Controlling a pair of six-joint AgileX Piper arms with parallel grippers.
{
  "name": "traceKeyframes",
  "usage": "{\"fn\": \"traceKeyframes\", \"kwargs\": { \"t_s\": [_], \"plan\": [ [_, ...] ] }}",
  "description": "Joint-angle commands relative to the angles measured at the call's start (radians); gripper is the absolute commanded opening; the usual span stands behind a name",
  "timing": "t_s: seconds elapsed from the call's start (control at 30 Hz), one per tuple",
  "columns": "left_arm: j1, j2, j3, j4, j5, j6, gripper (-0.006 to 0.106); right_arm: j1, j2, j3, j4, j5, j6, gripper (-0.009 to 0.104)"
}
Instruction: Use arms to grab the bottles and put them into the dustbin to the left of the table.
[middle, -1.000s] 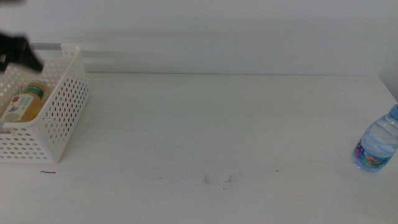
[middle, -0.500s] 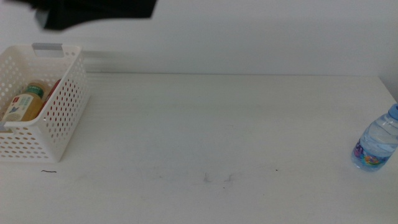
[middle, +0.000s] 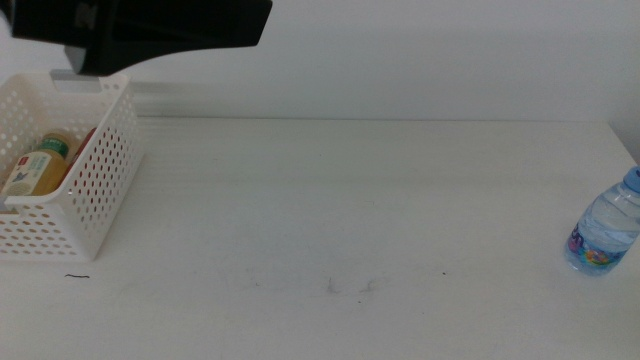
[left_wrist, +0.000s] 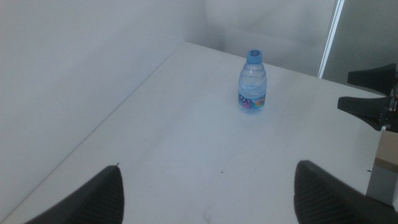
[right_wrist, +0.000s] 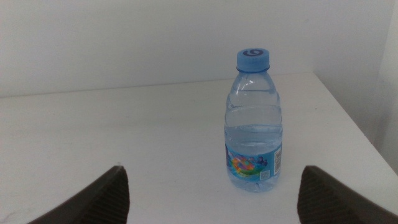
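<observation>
The water bottle (middle: 602, 232) stands out of the left gripper's reach, far from the dustbin, so the right gripper should set it in the middle of the table (middle: 312, 194) for the left gripper to take.
The clear blue-capped water bottle (middle: 603, 236) stands upright at the table's (middle: 360, 200) far right edge. In the right wrist view the bottle (right_wrist: 254, 124) is straight ahead of my right gripper (right_wrist: 214, 171), which is open, low and a short way off. My left gripper (left_wrist: 208, 169) is open and empty, high up, facing the distant bottle (left_wrist: 252, 81). In the middle view it is a dark blur (middle: 150, 30) above the dustbin (middle: 100, 200). Inside the dustbin lie the yellow-liquid bottle (middle: 38, 168) and the red can (middle: 86, 140).
The white perforated dustbin stands at the table's left end, with a grey strip (middle: 75, 76) on its far rim. A white wall runs behind the table. Faint scuff marks (middle: 350, 287) dot the front of the tabletop.
The left arm's dark shape has risen from the dustbin's far left corner and swung right across the top of the middle view. The water bottle has not moved, and the red can now shows in the dustbin.
</observation>
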Motion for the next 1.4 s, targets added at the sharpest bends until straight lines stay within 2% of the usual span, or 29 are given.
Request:
{"fn": "traceKeyframes", "kwargs": {
  "t_s": [0.0, 0.2, 0.27, 0.4, 0.6, 0.73, 0.9, 1.07, 1.17, 1.37],
  "plan": [
    [-0.008, -0.002, 0.004, -0.002, -0.015, -0.009, 0.094, -0.001, -0.004, 0.004, -0.008, -0.010, -0.004, 0.081],
    [-0.008, -0.002, 0.004, -0.002, -0.019, -0.009, 0.094, -0.001, -0.004, 0.004, -0.008, -0.040, -0.004, 0.081],
    [-0.008, -0.002, 0.004, -0.002, -0.019, -0.009, 0.094, -0.001, -0.004, 0.004, 0.018, -0.076, 0.003, 0.081],
    [-0.008, -0.002, 0.004, -0.002, -0.019, -0.009, 0.094, -0.001, -0.004, 0.004, -0.061, -0.145, -0.020, 0.081],
    [-0.008, -0.002, 0.004, 0.006, -0.019, -0.009, 0.094, -0.001, 0.253, 0.004, -0.063, -0.372, -0.009, 0.081],
    [-0.008, -0.002, 0.004, 0.011, -0.019, -0.009, 0.094, -0.001, 0.478, 0.004, -0.023, -0.561, -0.058, 0.081],
    [-0.008, -0.002, 0.004, 0.012, -0.024, -0.009, 0.094, 0.005, 0.613, 0.004, 0.066, -0.650, -0.114, 0.081],
    [-0.008, -0.002, 0.004, 0.011, -0.031, -0.009, 0.094, -0.063, 0.720, 0.004, 0.069, -0.720, -0.157, 0.081],
    [-0.008, -0.002, 0.004, 0.011, -0.034, -0.009, 0.094, -0.108, 0.817, 0.004, 0.072, -0.811, -0.128, 0.081],
    [-0.008, -0.002, 0.004, 0.012, -0.042, -0.009, 0.094, -0.119, 1.069, 0.004, 0.083, -1.010, -0.076, 0.081]
  ]
}}
